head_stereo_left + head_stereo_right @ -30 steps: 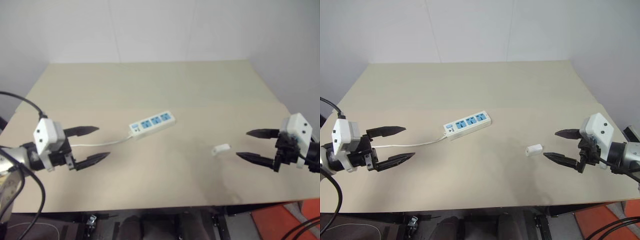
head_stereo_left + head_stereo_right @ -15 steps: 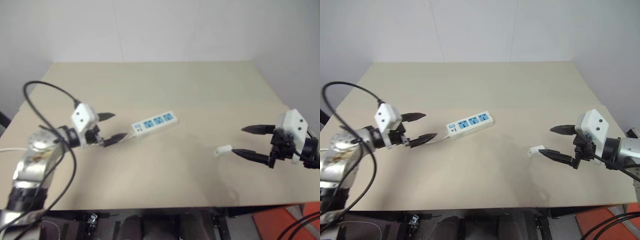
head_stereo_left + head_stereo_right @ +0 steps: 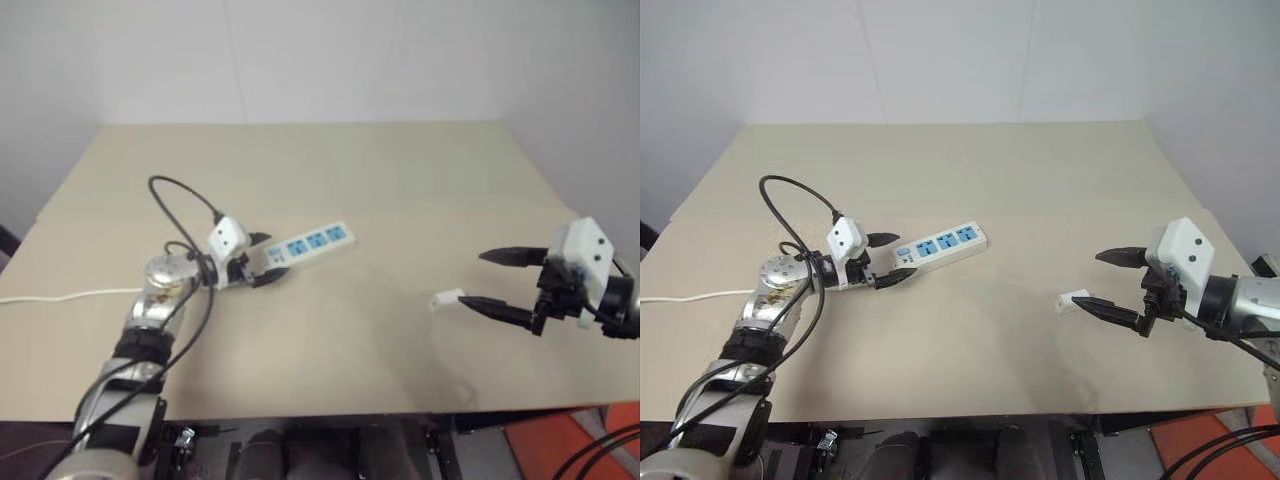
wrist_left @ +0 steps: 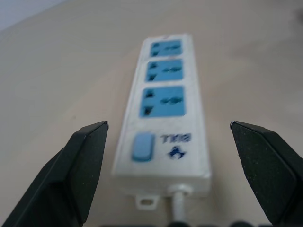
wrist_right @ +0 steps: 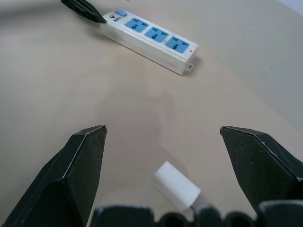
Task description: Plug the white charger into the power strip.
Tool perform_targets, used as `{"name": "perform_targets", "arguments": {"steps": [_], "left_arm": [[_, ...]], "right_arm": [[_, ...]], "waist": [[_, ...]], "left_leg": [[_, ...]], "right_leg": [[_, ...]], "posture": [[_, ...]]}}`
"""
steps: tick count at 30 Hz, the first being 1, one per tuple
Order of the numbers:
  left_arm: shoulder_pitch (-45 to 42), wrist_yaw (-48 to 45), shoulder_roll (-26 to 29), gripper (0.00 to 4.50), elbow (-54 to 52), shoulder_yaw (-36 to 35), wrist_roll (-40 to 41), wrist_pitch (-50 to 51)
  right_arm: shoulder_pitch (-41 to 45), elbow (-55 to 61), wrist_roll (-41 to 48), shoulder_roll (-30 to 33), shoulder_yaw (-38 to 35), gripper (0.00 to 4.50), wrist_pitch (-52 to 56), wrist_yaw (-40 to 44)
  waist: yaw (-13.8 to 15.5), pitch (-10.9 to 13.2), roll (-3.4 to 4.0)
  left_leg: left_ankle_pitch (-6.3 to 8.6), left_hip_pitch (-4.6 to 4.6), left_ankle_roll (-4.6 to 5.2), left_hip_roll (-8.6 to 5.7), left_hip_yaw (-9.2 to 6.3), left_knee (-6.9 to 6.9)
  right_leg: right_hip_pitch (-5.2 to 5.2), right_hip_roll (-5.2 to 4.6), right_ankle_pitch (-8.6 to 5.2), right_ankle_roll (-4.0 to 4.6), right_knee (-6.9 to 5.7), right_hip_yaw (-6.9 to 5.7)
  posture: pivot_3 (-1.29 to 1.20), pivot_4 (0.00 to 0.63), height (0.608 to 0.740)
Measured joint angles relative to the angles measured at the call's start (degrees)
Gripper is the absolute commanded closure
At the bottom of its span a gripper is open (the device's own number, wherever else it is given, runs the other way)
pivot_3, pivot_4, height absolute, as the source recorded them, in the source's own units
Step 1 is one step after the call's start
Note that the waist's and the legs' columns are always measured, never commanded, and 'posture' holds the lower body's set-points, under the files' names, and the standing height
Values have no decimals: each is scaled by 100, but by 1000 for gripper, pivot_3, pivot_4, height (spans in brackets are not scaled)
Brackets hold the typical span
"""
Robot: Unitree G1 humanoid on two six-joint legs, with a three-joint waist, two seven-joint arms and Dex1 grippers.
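The power strip slanted toward the table's far side needs straightening before the charger goes in, so next my left gripper pulls the power strip's switch end nearer.
The power strip lies slanted near the table's middle, blue socket faces up, switch end toward my left gripper. That gripper is open, with one black finger on each side of the switch end, as the left wrist view shows around the strip. The white charger lies flat on the table right of centre. My right gripper is open just right of it, lower fingertip close beside it. In the right wrist view the charger lies low between the spread fingers; whether they touch it I cannot tell.
The strip's thin white cord runs left to the table's left edge. A black cable loops above my left arm. An orange object sits on the floor beyond the table's front right corner.
My left gripper has swept forward and to the right, from the table's left side up to the strip's switch end. The right gripper and the charger have stayed about where they were.
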State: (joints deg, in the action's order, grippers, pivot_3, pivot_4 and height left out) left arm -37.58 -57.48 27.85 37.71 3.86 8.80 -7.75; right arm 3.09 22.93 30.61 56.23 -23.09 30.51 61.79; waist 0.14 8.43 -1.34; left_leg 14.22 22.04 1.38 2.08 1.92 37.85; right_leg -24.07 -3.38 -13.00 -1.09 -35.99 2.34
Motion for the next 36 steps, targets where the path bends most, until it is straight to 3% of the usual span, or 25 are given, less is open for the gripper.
{"name": "perform_targets", "arguments": {"steps": [6, 9, 11, 15, 18, 26, 28, 30, 36], "left_arm": [[-354, 279, -383, 17, 1332, 82, -433, -649], [-650, 354, -502, 528, 1782, 92, -589, -790], [-753, 341, -592, 1099, 1960, 43, -586, -874], [-778, 158, -631, 1207, 2056, -56, -533, -914], [-503, -314, -583, 1207, 1620, -55, -410, -863], [1274, -1353, 335, 1207, -1553, -52, 222, 158], [1638, -1356, 457, 485, -1998, -58, 281, 309], [1906, -1295, 441, 63, -2254, -40, 299, 450], [2189, -1107, 372, 63, -2614, -29, 371, 613]], "right_arm": [[-45, 44, 108, 0, -41, 0, 2, -65], [-47, 63, 155, 0, -44, 0, 2, -79], [-49, 82, 181, 0, -45, 0, 3, -91], [-161, 164, 222, 0, -79, 0, 18, -115], [-289, 279, 230, 0, -154, 0, 68, -143], [-456, 453, 303, 0, -286, 0, 154, -234], [-403, 452, 332, 0, -237, 0, 153, -245], [-321, 435, 333, 0, -181, 0, 153, -252], [-85, 283, 333, 0, 27, 0, 151, -221]], "waist": [[13, 0, -2], [41, -1, -3], [54, -2, -3], [56, -3, -4], [47, -3, -3], [-54, -4, -2], [-68, -5, 0], [-70, -4, -1], [-51, -4, -1]], "left_leg": [[0, 0, 0, -3, 0, 2], [0, -1, 0, -4, -1, 2], [0, -1, 0, -6, -1, 2], [0, 2, 0, -6, -2, 2], [0, 7, 0, -5, -2, 2], [0, -8, 0, 0, -2, 2], [0, -12, 0, 0, -2, 2], [0, -10, 0, 0, -2, 2], [0, -4, 0, 0, -2, 2]], "right_leg": [[2, -2, 3, -6, 0, 0], [5, -3, 3, -7, 0, -1], [6, -4, 3, -8, 1, -1], [5, -4, 3, -9, 2, -2], [-1, -5, 3, -9, 2, -1], [5, -4, 3, -8, -8, 5], [9, -6, 2, -10, -7, 5], [9, -6, 2, -11, -6, 4], [6, -5, 2, -10, -1, 3]], "posture": [[0, 150, 740], [0, 150, 740], [0, 150, 740], [0, 150, 740], [0, 150, 740], [0, 150, 740], [0, 150, 740], [0, 150, 740], [0, 150, 740]]}}
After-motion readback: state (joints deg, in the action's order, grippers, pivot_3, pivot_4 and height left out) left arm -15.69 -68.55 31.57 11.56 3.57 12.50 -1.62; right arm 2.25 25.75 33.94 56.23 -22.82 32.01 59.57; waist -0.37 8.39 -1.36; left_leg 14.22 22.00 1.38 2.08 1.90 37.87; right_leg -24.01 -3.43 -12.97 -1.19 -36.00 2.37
